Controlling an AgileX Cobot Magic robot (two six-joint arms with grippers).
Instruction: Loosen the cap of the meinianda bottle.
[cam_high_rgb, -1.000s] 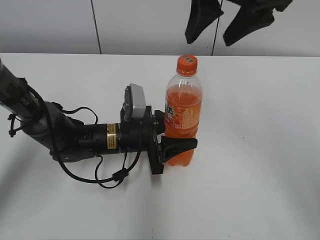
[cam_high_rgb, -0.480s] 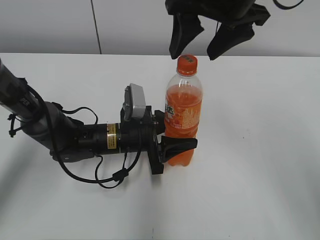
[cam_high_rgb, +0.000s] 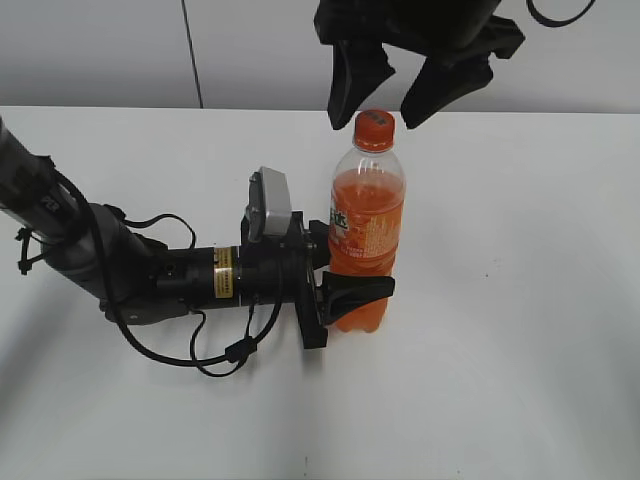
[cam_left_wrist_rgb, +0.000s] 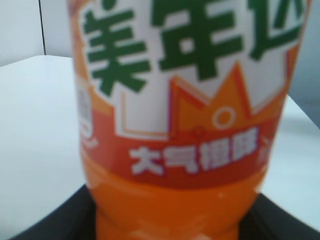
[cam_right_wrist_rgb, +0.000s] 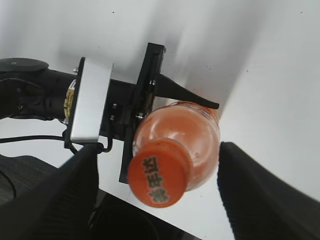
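Observation:
The robot's left gripper is closed on the bottle's lower body, so the orange cap (cam_high_rgb: 374, 130) will turn and the bottle will keep still when the robot twists.
The meinianda bottle (cam_high_rgb: 366, 235) stands upright on the white table, full of orange drink, with its orange-and-white label filling the left wrist view (cam_left_wrist_rgb: 190, 90). My left gripper (cam_high_rgb: 345, 290) is shut on the bottle's lower body from the left. The orange cap (cam_high_rgb: 374, 128) is on the bottle. My right gripper (cam_high_rgb: 385, 90) is open just above the cap, one finger on each side, not touching it. The right wrist view looks down on the cap (cam_right_wrist_rgb: 159, 179) between the open fingers (cam_right_wrist_rgb: 157, 192), with the bottle's shoulder (cam_right_wrist_rgb: 192, 135) below.
The left arm (cam_high_rgb: 150, 270) lies low across the table (cam_high_rgb: 520, 300) with a loose black cable (cam_high_rgb: 235, 350) looping in front. A grey wall panel (cam_high_rgb: 250, 50) runs behind the table's far edge.
My right gripper has come down and slightly left, from high above to just over the cap, fingers open. The left gripper and the bottle have not moved.

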